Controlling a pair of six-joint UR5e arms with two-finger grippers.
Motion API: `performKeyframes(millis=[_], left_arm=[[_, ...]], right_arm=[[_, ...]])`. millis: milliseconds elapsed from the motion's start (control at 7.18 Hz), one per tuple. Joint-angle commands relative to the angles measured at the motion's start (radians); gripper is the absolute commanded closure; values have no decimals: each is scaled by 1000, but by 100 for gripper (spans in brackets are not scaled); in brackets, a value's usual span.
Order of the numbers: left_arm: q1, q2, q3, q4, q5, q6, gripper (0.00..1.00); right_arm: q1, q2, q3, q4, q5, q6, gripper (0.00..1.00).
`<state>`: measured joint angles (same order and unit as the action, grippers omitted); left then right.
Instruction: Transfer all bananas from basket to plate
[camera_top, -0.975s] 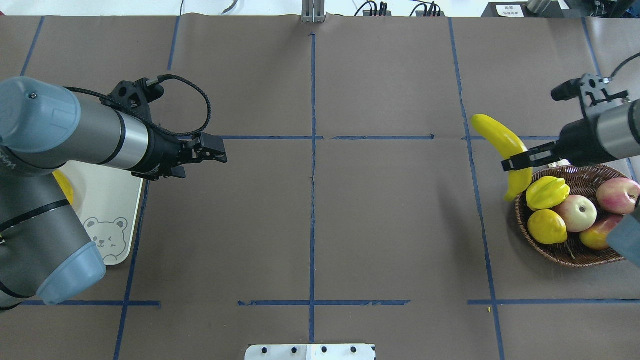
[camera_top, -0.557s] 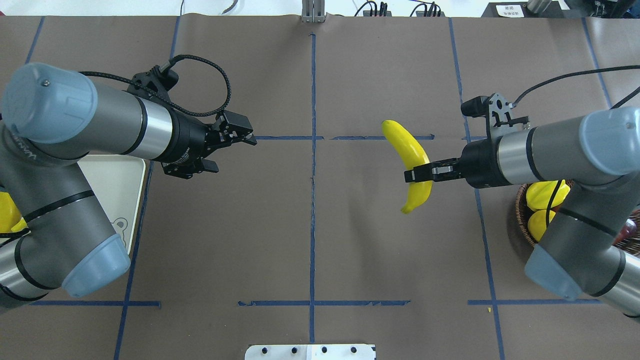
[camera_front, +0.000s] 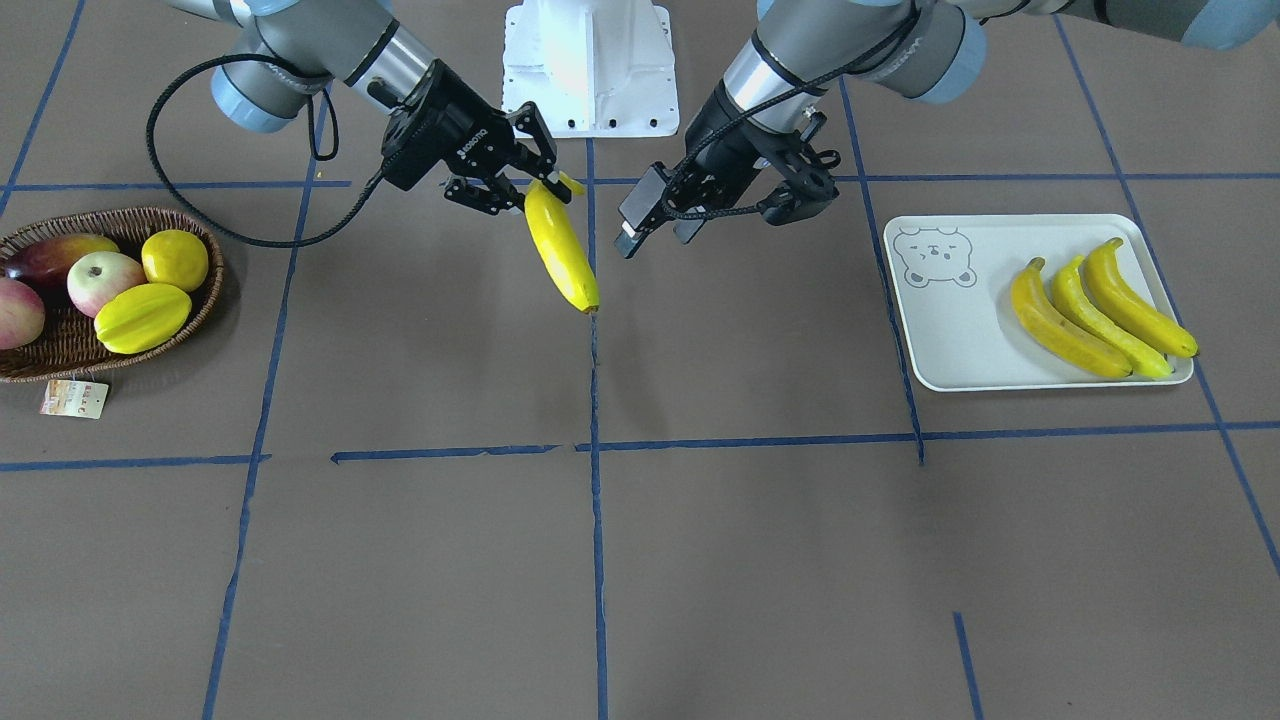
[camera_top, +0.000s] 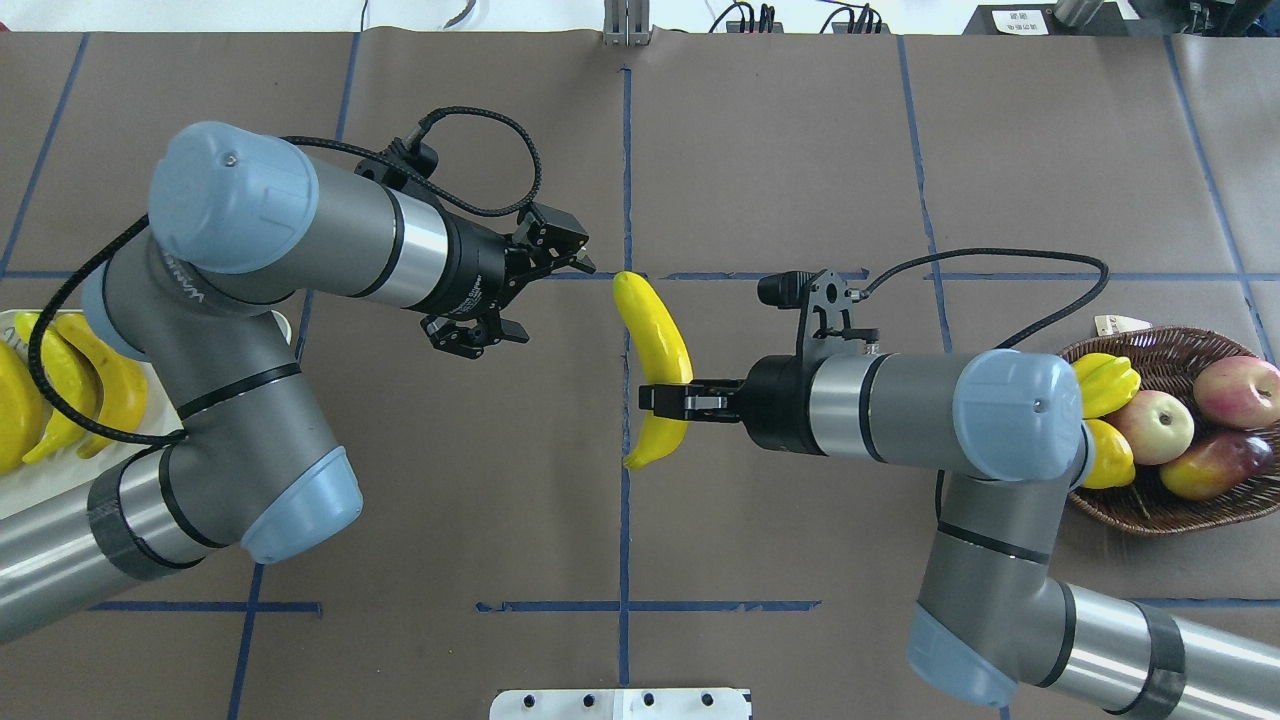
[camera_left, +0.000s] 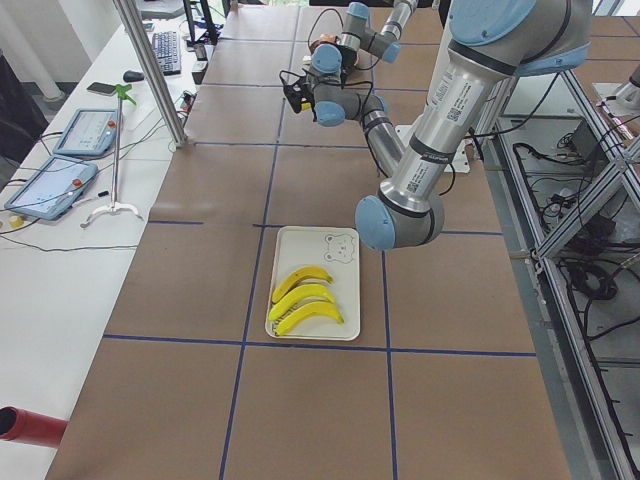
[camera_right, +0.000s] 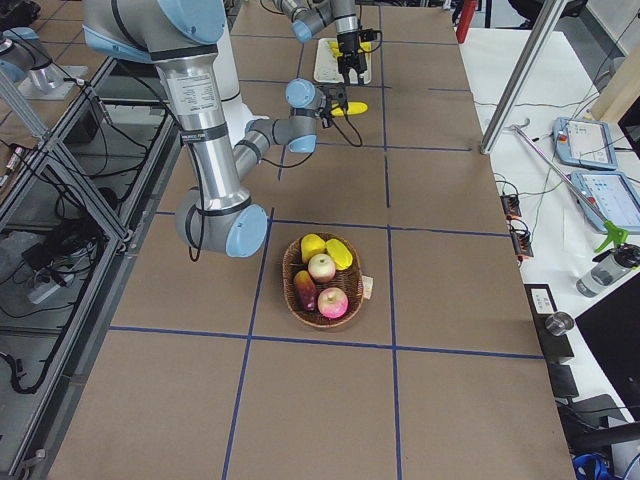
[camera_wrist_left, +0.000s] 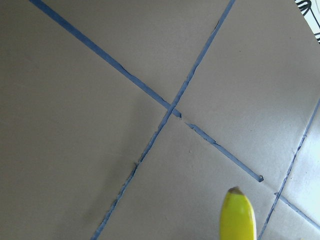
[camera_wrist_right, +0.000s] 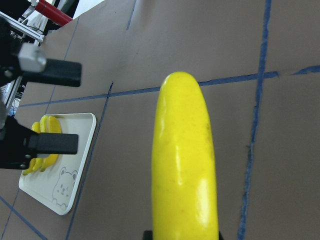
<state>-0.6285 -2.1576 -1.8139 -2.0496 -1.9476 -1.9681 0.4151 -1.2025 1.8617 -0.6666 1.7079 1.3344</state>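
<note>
The loose end of the banana hangs short of the open fingers of my left gripper, so my right gripper should bring the banana into the gap between those fingers to hand it over.
My right gripper (camera_top: 668, 398) is shut on a yellow banana (camera_top: 655, 335) and holds it above the table's middle, over the centre tape line. The banana also shows in the front view (camera_front: 560, 250) and large in the right wrist view (camera_wrist_right: 185, 160). My left gripper (camera_top: 555, 303) is open and empty, a short way left of the banana's far end; its two fingers stand apart in the right wrist view (camera_wrist_right: 50, 72). The plate (camera_front: 950, 340) with its bear drawing holds three bananas (camera_front: 1090, 310) side by side. No banana shows in the basket (camera_front: 60, 365).
The wicker basket (camera_top: 1150, 520) at the robot's right holds apples (camera_top: 1155, 425), a ridged starfruit (camera_front: 140, 317) and a round yellow citrus (camera_front: 175, 258). A paper tag (camera_front: 75, 398) lies beside it. Blue tape lines cross the brown table.
My right arm carried the banana from beside the basket leftward to the table's middle. My left arm swung from near the plate rightward toward the middle, its gripper staying open.
</note>
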Motion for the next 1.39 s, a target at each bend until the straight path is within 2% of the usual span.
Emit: performKeyframes(millis=[0,279,418,557,697,836,975,1114,1254], left_arm=[[13,-34,53,-37,4,-23,0],[36,-36,62,-38,4,-23,0],[49,-36,62,-38,4,-23,4],[55,-35,61,-41,4,-53,19],[55,-36,59,-43,3,-67,43],[55,-36,59,-41,3,-67,72],[55,-35,58,-43,3,-66,96],[53,-30,56,-43,3,-61,100],[53,-27,53,-40,3,-61,100]], right_arm=[[-42,31,-3,-5,-37,6,100],[-45,32,-2,-2,-37,6,98],[-44,32,-2,-2,-37,6,97],[-44,32,-2,-2,-37,6,97],[-44,34,-2,-2,-37,6,96],[-42,34,-2,-2,-37,6,85],[-42,32,-4,-5,-37,6,34],[-41,32,-3,-7,-37,22,1],[-38,32,-1,-7,-34,32,0]])
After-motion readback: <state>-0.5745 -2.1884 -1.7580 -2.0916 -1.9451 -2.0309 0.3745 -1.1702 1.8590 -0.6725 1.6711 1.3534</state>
